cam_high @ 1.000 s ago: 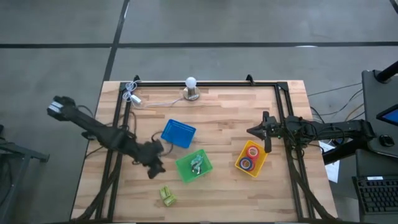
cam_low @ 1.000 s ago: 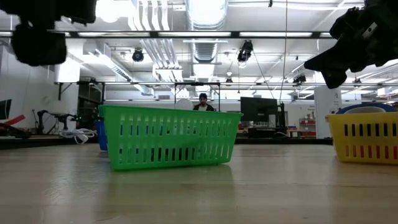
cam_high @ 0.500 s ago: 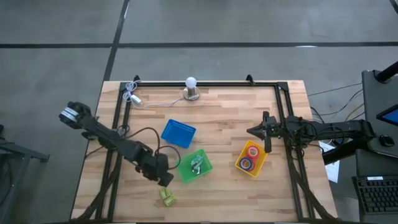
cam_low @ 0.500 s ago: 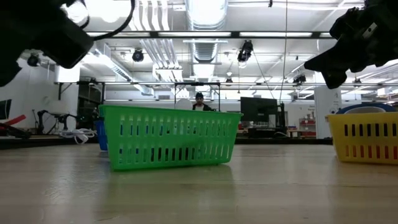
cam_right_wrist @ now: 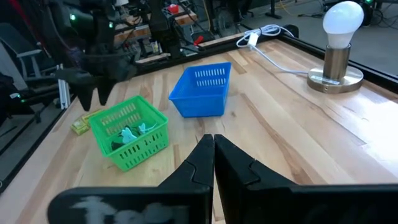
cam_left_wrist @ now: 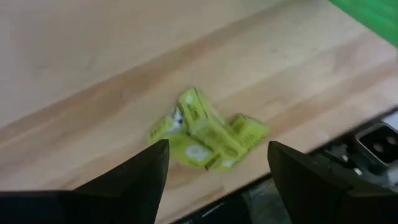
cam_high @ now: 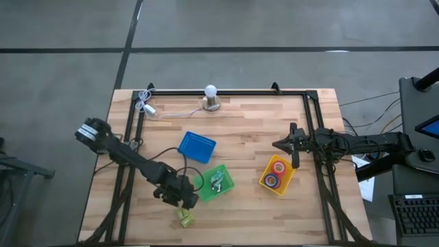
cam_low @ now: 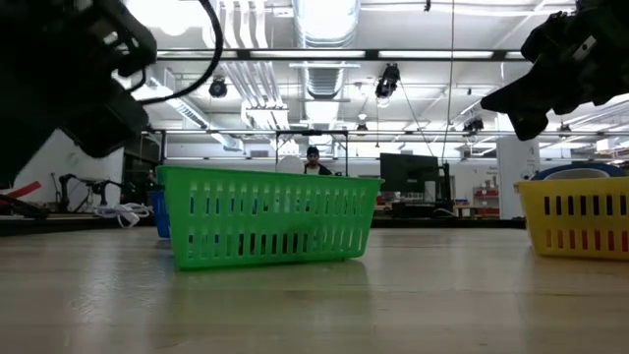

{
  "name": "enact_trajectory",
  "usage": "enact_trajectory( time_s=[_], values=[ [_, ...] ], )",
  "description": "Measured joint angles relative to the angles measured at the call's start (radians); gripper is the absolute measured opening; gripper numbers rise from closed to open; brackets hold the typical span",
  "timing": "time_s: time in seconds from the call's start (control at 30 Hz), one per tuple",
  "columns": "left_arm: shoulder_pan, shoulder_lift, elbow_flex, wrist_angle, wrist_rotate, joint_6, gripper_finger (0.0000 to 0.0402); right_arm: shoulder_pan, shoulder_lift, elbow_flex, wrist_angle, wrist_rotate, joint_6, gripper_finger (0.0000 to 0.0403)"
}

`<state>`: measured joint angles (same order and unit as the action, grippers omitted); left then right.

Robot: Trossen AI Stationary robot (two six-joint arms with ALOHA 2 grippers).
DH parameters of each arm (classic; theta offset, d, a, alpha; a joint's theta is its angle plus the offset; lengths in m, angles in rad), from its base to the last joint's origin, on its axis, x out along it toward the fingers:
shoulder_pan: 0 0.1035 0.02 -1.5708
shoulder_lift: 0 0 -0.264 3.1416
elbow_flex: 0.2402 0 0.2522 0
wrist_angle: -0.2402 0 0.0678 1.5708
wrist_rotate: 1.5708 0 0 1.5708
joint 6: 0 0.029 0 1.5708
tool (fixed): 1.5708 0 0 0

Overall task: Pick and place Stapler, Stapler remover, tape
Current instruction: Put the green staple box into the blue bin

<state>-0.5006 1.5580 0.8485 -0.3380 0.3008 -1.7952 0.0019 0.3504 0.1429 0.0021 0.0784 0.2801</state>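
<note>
My gripper will bring away only the upper yellow-green staple box (cam_left_wrist: 211,129) when I lift it, because it lies across the others with its end (cam_left_wrist: 193,102) jutting free.
Two or three small yellow-green staple boxes lie in a heap (cam_left_wrist: 208,130) on the wood near the table's near edge. My left gripper (cam_high: 180,199) hovers open just above them, its fingers (cam_left_wrist: 149,171) standing on either side without touching. The green basket (cam_high: 214,182) holds pale teal staple removers (cam_right_wrist: 132,134). The yellow basket (cam_high: 277,173) holds red and blue tape rolls (cam_high: 278,167). My right gripper (cam_high: 280,145) waits shut (cam_right_wrist: 213,142) above the table, just beyond the yellow basket's far side.
An empty blue basket (cam_high: 197,147) stands to the far side of the green one. A lamp with a white bulb (cam_high: 210,96) and its cable (cam_high: 154,110) sit at the far edge. A black frame rail (cam_high: 130,158) runs along the table's left side.
My left arm has swung from beside the blue basket toward the table's near edge and a little right, ending over the yellow-green heap beside the green basket. In the low view it has grown larger at the upper left.
</note>
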Motion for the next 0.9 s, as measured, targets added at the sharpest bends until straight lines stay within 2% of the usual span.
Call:
enact_trajectory(
  time_s=[0.23,0.4,0.57,0.9],
  values=[
    [0.0,0.048,0.0,0.058,-0.001,-0.005,0.0257,0.0,0.0,0.0,0.0,0.0,0.0,0.0009],
    [0.0,0.055,0.0,0.058,-0.001,0.017,0.0224,0.0,0.0,0.0,-0.001,0.0,0.0,0.0009],
    [0.001,0.055,-0.001,0.051,-0.011,0.046,0.0173,0.0,0.0,0.0,-0.001,0.0,0.0,0.0009],
    [0.008,0.067,-0.002,0.043,-0.051,0.098,0.0044,0.0,0.0,0.0,0.0,0.0,0.0,0.0009]
  ],
)
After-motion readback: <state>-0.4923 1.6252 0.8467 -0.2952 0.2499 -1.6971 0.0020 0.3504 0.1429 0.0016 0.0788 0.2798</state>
